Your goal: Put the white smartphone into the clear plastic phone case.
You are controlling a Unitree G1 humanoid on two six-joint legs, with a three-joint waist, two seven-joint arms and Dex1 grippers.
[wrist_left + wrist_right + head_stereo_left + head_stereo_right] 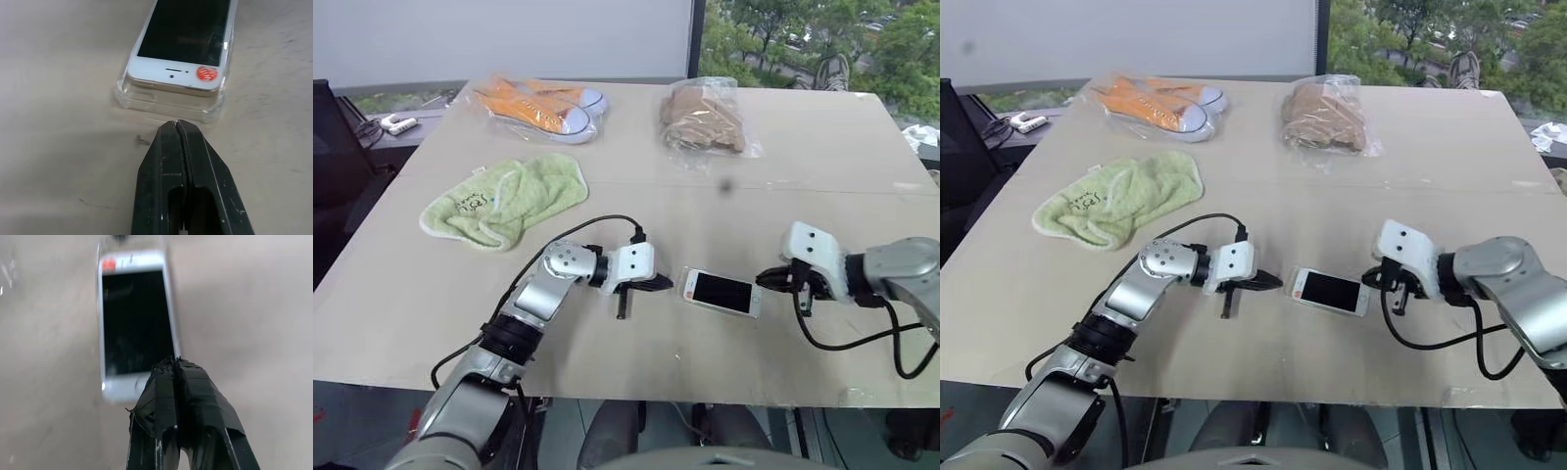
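I should back my right gripper off the phone's corner and use it to push the home-button end [121, 395] toward my left gripper, because the phone sits short of the case's end [168, 103].
The white smartphone [722, 292] lies screen up on the table, between my two grippers. It has a red sticker beside its earpiece slot [207, 74]. It rests on the clear plastic phone case [146, 100], whose glossy rim shows around and below the phone's end. That end sits a little above the rim. My left gripper [661, 284] is shut, its tips [177, 125] just short of the case's end and holding nothing. At the phone's other end my right gripper [766, 280] is shut and empty too, its taped tips [171, 361] over the phone's corner.
A green towel [504, 201] lies at the left. Orange shoes in a clear bag [543, 106] and brown cloth in a clear bag [705, 119] sit at the far side. The table's front edge [636, 392] runs close behind the grippers.
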